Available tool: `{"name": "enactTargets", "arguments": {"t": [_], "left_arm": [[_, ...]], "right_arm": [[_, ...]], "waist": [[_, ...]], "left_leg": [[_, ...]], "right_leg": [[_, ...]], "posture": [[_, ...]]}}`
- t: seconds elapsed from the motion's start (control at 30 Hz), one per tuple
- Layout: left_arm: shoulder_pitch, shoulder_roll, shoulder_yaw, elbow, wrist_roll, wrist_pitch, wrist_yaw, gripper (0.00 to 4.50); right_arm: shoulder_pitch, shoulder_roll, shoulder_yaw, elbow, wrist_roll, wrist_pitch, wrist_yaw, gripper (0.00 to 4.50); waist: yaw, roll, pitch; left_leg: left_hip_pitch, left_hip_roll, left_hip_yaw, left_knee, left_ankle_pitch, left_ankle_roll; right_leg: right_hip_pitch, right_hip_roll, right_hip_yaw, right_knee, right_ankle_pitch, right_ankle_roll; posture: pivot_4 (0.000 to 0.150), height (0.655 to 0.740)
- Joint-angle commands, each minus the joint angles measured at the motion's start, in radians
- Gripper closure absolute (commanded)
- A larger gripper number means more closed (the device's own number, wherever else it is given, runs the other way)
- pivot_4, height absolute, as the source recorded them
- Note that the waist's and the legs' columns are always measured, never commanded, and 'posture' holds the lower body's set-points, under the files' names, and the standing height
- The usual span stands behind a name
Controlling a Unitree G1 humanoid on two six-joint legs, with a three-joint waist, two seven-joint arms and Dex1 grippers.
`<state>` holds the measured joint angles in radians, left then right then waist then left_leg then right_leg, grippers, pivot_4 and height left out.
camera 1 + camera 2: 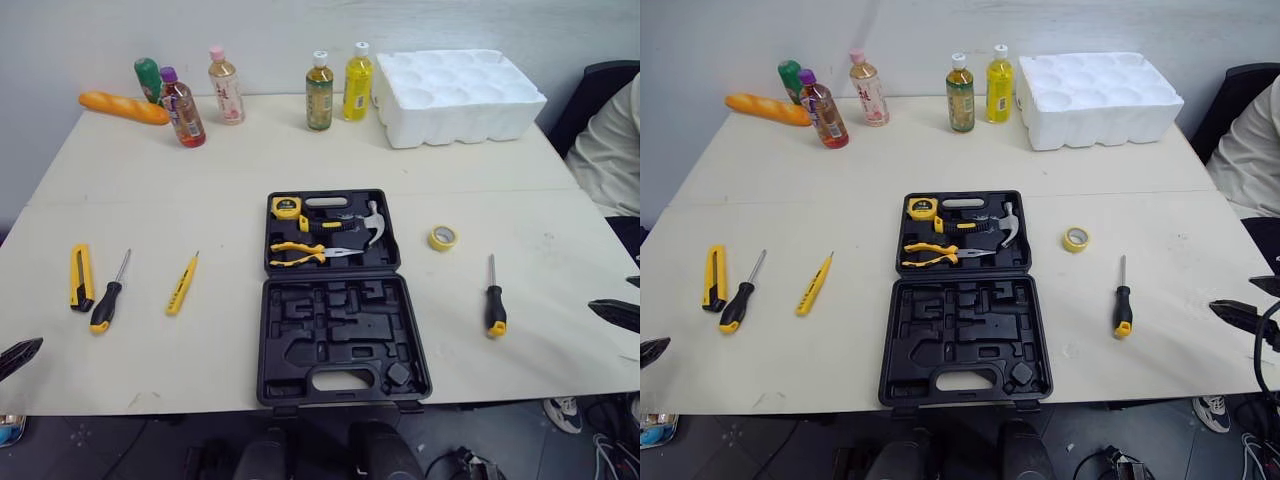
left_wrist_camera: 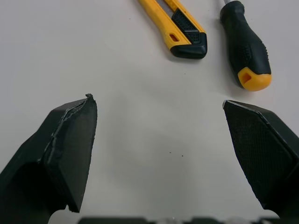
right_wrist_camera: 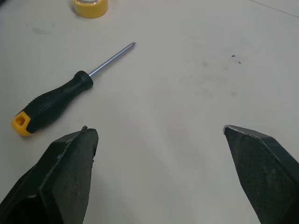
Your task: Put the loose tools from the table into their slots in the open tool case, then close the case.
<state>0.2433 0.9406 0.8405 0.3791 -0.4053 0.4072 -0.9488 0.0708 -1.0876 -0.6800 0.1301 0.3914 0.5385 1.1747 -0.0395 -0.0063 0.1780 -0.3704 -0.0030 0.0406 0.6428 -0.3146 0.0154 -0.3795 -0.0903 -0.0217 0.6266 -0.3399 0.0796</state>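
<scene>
I expect the black-handled screwdriver [image 1: 106, 308] to lie flat along the hinge when I lower it in, because empty recesses [image 1: 325, 293] line the near half beside the hinge.
The black tool case [image 1: 345, 350] lies open at the table's middle; its far half holds a tape measure [image 1: 287, 207], a hammer [image 1: 352, 223] and pliers [image 1: 305, 252]. To its left lie a yellow utility knife [image 1: 80, 277], a black-handled screwdriver [image 1: 106, 297] and a yellow tester pen [image 1: 182, 284]. On its right are a yellow tape roll [image 1: 443, 237] and a second screwdriver [image 1: 494, 302]. My left gripper [image 2: 156, 100] hovers open near the knife [image 2: 180, 28] and screwdriver handle [image 2: 245, 46], holding nothing. My right gripper [image 3: 155, 128] is open and empty beside the right screwdriver [image 3: 53, 102].
Several drink bottles [image 1: 320, 92], a bread loaf [image 1: 124, 107] and a white foam tray [image 1: 458, 95] stand along the table's far edge. A person [image 1: 612, 150] sits at the far right by a dark chair.
</scene>
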Motion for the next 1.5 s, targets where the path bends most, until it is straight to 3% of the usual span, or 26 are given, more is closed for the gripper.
{"name": "enactTargets", "arguments": {"t": [0.03,0.2,0.37,0.5,0.67,0.87,1.03,1.13,1.33,1.5], "left_arm": [[0.020,-0.022,-0.016,-0.140,-0.005,0.031,0.049,0.00],[0.003,-0.086,-0.048,-0.385,-0.042,0.245,0.213,0.00],[-0.002,-0.125,-0.116,-0.555,-0.076,0.412,0.289,0.00],[-0.060,-0.146,-0.133,-0.550,-0.070,0.514,0.385,0.00],[-0.113,-0.168,-0.170,-0.560,-0.086,0.561,0.414,0.00],[-0.165,-0.187,-0.236,-0.505,-0.051,0.517,0.439,0.00],[-0.192,-0.219,-0.304,-0.453,0.001,0.418,0.462,0.00],[-0.219,-0.243,-0.321,-0.420,-0.004,0.432,0.473,0.74],[-0.235,-0.226,-0.316,-0.412,-0.009,0.470,0.466,3.35],[-0.202,-0.191,-0.284,-0.476,-0.006,0.470,0.451,3.46]], "right_arm": [[-0.027,-0.004,0.006,-0.136,0.079,0.057,0.003,0.04],[-0.071,-0.032,0.093,-0.339,0.195,0.153,0.046,0.04],[-0.292,-0.003,0.276,-0.514,0.362,0.255,0.024,0.04],[-0.503,0.085,0.441,-0.587,0.433,0.280,-0.020,0.04],[-0.695,0.180,0.606,-0.543,0.398,0.238,0.002,0.04],[-0.836,0.316,0.720,-0.466,0.366,0.199,0.004,0.04],[-0.859,0.392,0.739,-0.453,0.369,0.197,-0.023,0.04],[-0.861,0.397,0.756,-0.443,0.346,0.183,-0.012,0.00],[-0.871,0.408,0.757,-0.439,0.341,0.187,-0.009,0.00],[-0.869,0.419,0.746,-0.449,0.347,0.199,-0.026,0.00]], "waist": [[0.001,0.000,0.000],[0.010,0.000,0.000],[0.008,0.000,0.001],[0.010,-0.001,0.001],[0.011,-0.001,0.001],[0.013,-0.001,0.001],[0.015,-0.001,0.001],[0.017,0.000,0.000],[0.017,0.000,0.000],[0.013,0.000,0.000]], "left_leg": [[0.000,0.000,0.000,0.000,0.000,0.000],[0.000,0.000,0.000,0.000,0.001,0.000],[0.000,0.000,0.000,0.001,0.003,0.005],[-0.001,0.000,-0.001,0.001,0.003,0.005],[-0.005,0.000,-0.001,0.003,0.003,0.005],[-0.005,-0.001,-0.001,0.003,0.004,0.005],[-0.005,-0.001,-0.002,0.003,0.005,0.005],[-0.005,-0.001,-0.002,0.003,0.005,0.005],[-0.005,-0.002,-0.003,0.003,0.006,0.005],[-0.005,-0.002,-0.003,0.003,0.006,0.005]], "right_leg": [[0.000,0.000,0.000,0.000,0.000,0.000],[0.000,0.000,0.000,0.001,0.000,0.000],[0.000,0.000,0.000,0.001,0.001,0.001],[0.000,0.000,-0.001,0.000,0.001,0.001],[-0.003,0.000,-0.001,0.000,0.001,0.002],[-0.003,0.000,-0.001,0.000,0.001,0.002],[-0.003,0.000,-0.003,0.002,0.001,0.002],[-0.003,-0.001,-0.003,0.002,0.001,0.002],[-0.002,-0.001,-0.004,0.002,0.001,0.002],[-0.002,-0.002,-0.004,0.002,0.001,0.002]], "posture": [[0.150,0.7400],[0.150,0.7400],[0.150,0.7400],[0.150,0.7400],[0.150,0.7400],[0.150,0.7400],[0.150,0.7400],[0.150,0.7400],[0.150,0.7400],[0.150,0.7400]]}}
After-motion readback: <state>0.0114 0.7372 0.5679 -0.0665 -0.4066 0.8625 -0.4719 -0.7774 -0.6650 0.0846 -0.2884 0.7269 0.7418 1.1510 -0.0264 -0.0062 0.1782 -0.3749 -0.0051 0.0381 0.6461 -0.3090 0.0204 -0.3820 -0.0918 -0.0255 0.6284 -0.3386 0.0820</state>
